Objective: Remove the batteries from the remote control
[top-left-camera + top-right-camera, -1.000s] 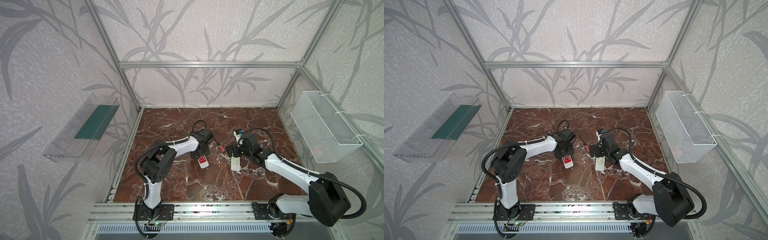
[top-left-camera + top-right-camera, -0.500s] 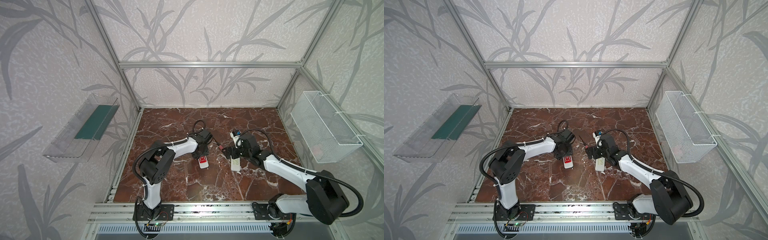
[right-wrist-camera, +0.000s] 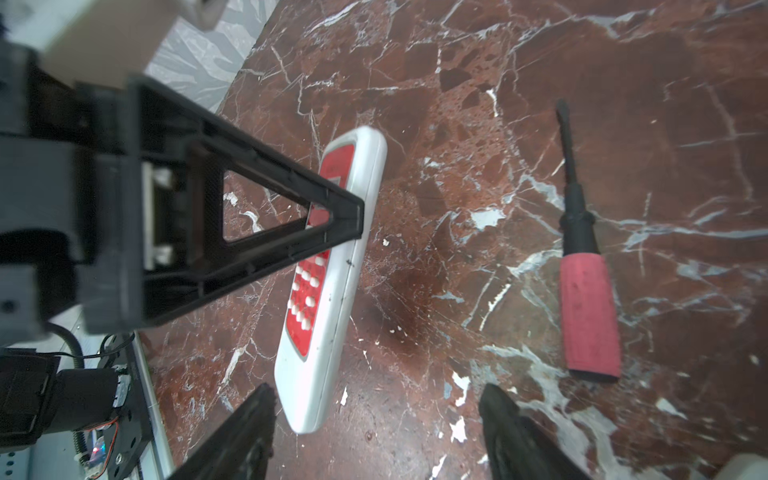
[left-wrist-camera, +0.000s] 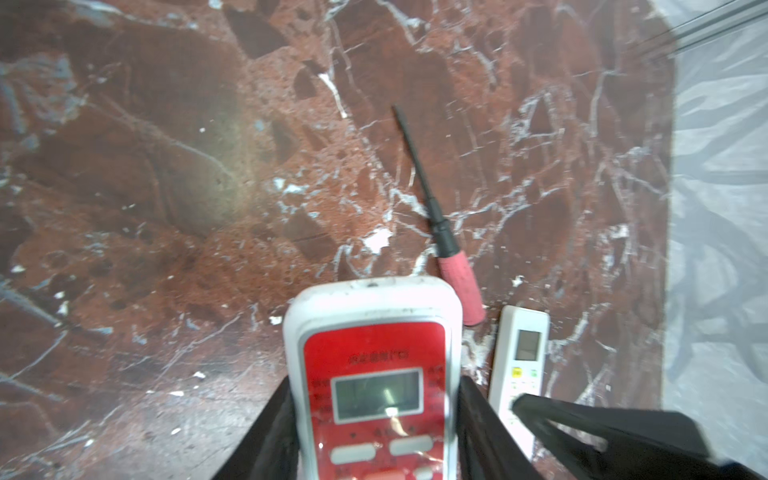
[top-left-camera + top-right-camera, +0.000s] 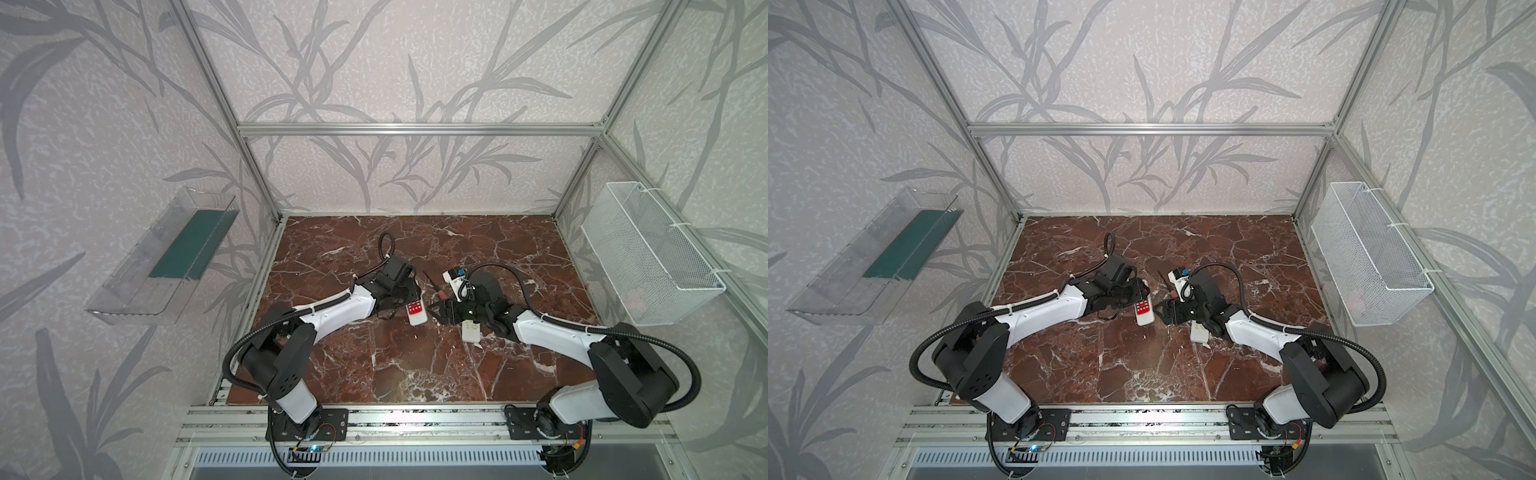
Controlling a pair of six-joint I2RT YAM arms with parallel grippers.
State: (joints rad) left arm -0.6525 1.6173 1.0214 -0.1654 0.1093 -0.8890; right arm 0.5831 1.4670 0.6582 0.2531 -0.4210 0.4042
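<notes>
The remote control's button side (image 5: 415,307) is facing up, so my right gripper should take its near end (image 5: 418,321) and flip the remote control before my left gripper takes its other end.
A red-and-white remote control (image 4: 374,316) is clamped across its width between the jaws of my left gripper (image 4: 376,419), face up in the left wrist view. In both top views it shows at mid-table (image 5: 416,312) (image 5: 1144,312). The right wrist view shows this remote control (image 3: 332,270) tilted on its long edge above the marble. My right gripper (image 3: 378,399) is open, and the remote's near end sits between its fingertips, close to one finger (image 3: 257,411) and apart from both. The batteries are hidden.
A red-handled screwdriver (image 3: 588,307) (image 5: 440,293) lies on the marble just beyond the remote. A second, white remote (image 4: 521,357) (image 5: 471,331) lies beside my right arm. A wire basket (image 5: 648,257) hangs on the right wall and a clear shelf (image 5: 166,257) on the left wall.
My left gripper has shut on the red-and-white remote and tipped it up slightly. My right gripper has moved left from the white remote to the red one's end, its jaws narrowing.
</notes>
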